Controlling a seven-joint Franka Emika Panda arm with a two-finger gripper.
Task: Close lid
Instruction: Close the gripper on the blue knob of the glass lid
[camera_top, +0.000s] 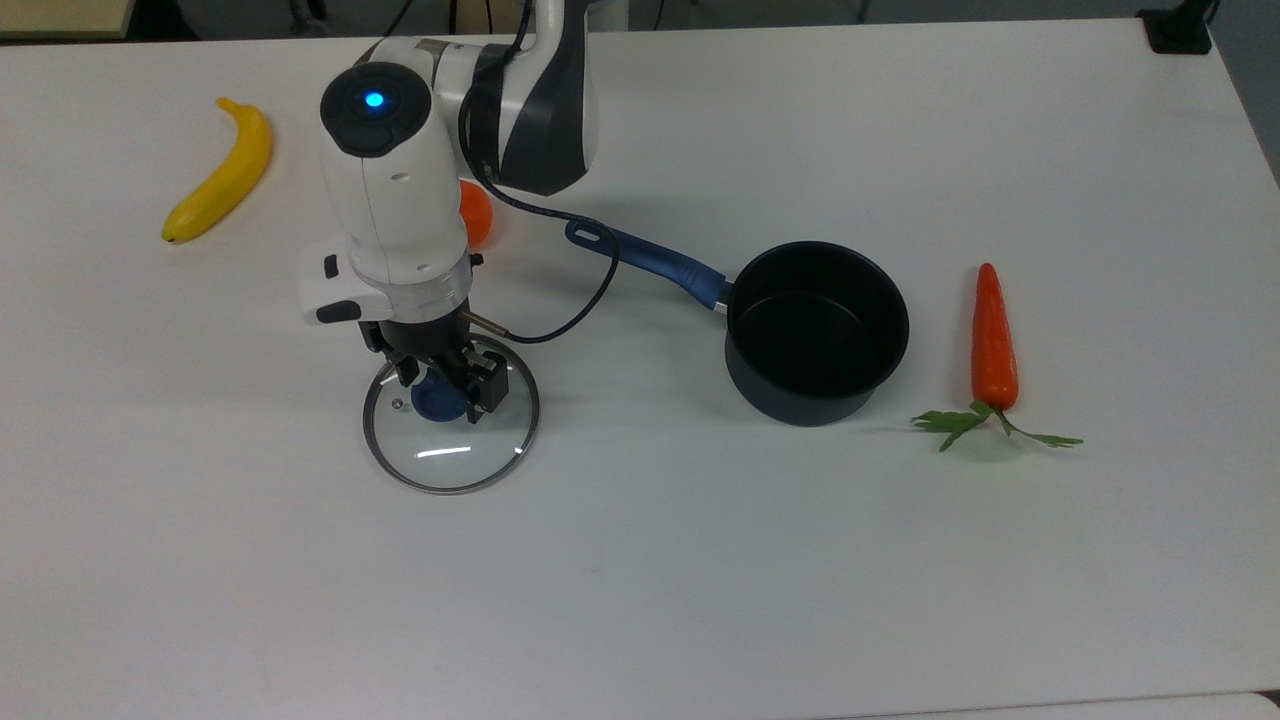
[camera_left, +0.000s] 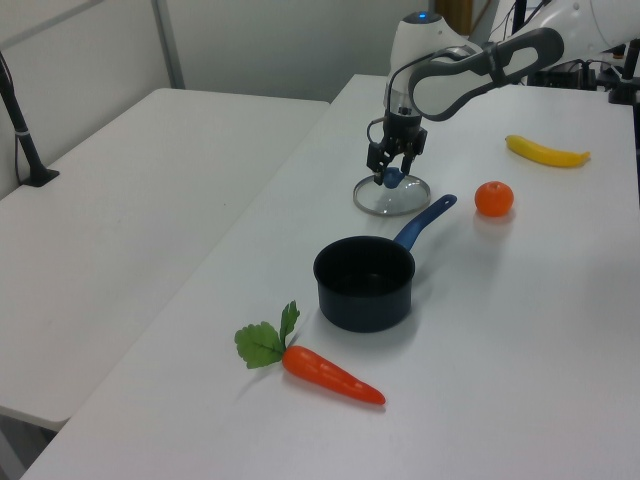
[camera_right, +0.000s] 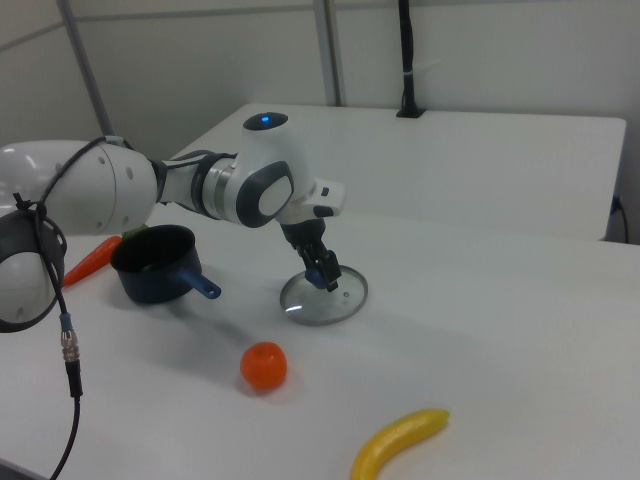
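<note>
My gripper will have the lid (camera_left: 392, 200) hanging nearly level when I lift it, since the blue knob (camera_left: 392, 177) stands at the middle of the lid's round rim.
The lid (camera_top: 452, 458), clear glass with a metal rim and a blue knob (camera_top: 432, 403), lies flat on the white table at the top view's left of centre. My gripper (camera_top: 446, 392) points down over it, open, with one finger on each side of the knob. In the left view the gripper (camera_left: 391, 176) sits right at the knob above the lid (camera_left: 393, 200). The right view has the gripper (camera_right: 323, 276) low over the lid (camera_right: 325, 300). The black saucepan (camera_top: 817, 385) with a blue handle (camera_top: 650, 260) stands uncovered to the top view's right of the lid.
A banana (camera_top: 221, 170) lies at the top view's far left. An orange fruit (camera_top: 478, 214) sits partly behind the arm. A carrot (camera_top: 994, 340) with green leaves rests to the top view's right of the saucepan. A black cable (camera_top: 575, 300) hangs from the wrist near the handle.
</note>
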